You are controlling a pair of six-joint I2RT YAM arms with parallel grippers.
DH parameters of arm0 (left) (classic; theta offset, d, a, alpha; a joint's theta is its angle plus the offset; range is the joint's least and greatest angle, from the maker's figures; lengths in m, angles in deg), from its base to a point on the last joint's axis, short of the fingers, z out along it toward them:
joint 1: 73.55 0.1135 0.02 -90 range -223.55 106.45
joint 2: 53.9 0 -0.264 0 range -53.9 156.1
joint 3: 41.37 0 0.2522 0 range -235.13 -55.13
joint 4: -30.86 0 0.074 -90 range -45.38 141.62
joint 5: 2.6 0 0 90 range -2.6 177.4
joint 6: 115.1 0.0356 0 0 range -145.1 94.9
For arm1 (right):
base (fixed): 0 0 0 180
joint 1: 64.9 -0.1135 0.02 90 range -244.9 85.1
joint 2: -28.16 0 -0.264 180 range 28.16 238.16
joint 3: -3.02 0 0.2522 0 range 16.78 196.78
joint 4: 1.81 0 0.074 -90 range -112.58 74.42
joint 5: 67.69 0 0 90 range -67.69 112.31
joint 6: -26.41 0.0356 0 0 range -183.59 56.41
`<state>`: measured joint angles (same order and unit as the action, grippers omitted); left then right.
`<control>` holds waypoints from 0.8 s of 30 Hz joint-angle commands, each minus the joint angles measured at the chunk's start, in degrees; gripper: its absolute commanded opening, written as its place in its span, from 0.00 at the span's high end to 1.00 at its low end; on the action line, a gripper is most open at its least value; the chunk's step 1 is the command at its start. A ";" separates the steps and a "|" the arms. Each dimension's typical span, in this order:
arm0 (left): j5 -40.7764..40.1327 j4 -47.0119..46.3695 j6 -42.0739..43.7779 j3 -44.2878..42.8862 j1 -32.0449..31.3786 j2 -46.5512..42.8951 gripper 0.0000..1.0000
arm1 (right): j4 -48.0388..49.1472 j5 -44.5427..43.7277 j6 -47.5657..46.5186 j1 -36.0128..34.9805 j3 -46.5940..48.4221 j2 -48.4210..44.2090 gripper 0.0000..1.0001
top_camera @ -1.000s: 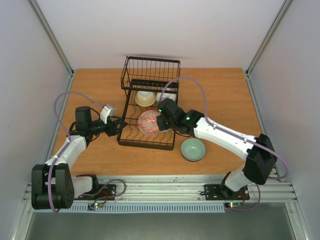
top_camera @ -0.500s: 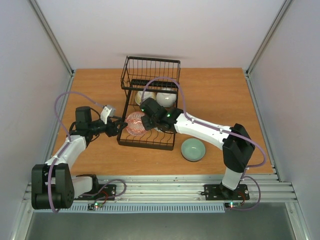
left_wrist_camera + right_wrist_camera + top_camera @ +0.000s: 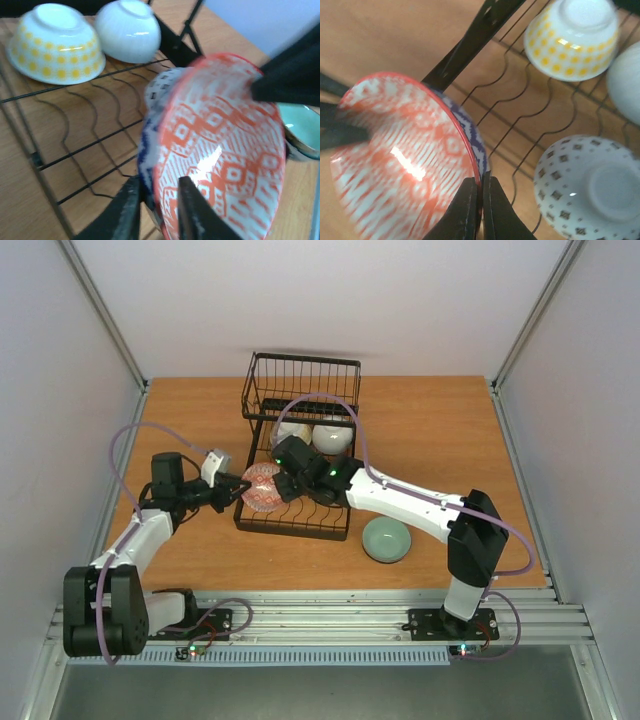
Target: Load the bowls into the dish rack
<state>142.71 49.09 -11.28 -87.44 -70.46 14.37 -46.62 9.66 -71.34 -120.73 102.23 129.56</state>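
I should hold the pink-red bowl with my left gripper while my right gripper reaches around its blue outside, because the bowl is on edge and my right gripper is pinching its rim.
The pink-red patterned bowl with a blue-patterned outside is held on edge over the left edge of the black wire dish rack. My right gripper is shut on its rim. My left gripper is nearly shut and closing on the opposite rim, one finger inside the bowl and one outside. In the rack lie a yellow-dotted bowl, a white bowl and a blue-and-white square-patterned bowl, all upside down. A pale green bowl sits on the table right of the rack.
The rack's tall basket section stands at the far end. The right arm reaches across the rack's near half. Grey walls close in the wooden table on the left, right and back.
My right arm has carried the red patterned bowl leftwards from the rack's middle to its left edge, putting the rim between the left gripper's fingers. The left arm has barely moved.
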 commanded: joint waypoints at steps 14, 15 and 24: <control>2.57 1.57 1.55 -2.29 -0.63 0.19 0.99 | 9.61 5.02 1.12 0.75 -7.39 -7.29 0.59; 2.94 1.66 1.62 -2.35 -0.62 0.20 1.00 | 11.71 9.83 2.12 1.77 -9.40 -8.61 0.47; 5.56 3.68 3.66 -2.73 -0.54 0.02 1.00 | 26.55 35.35 10.08 8.30 -20.96 -13.08 0.14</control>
<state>143.82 52.78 -9.42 -88.58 -71.02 15.46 -28.90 32.70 -66.09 -113.91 83.87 117.72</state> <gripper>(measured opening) 0.044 0.817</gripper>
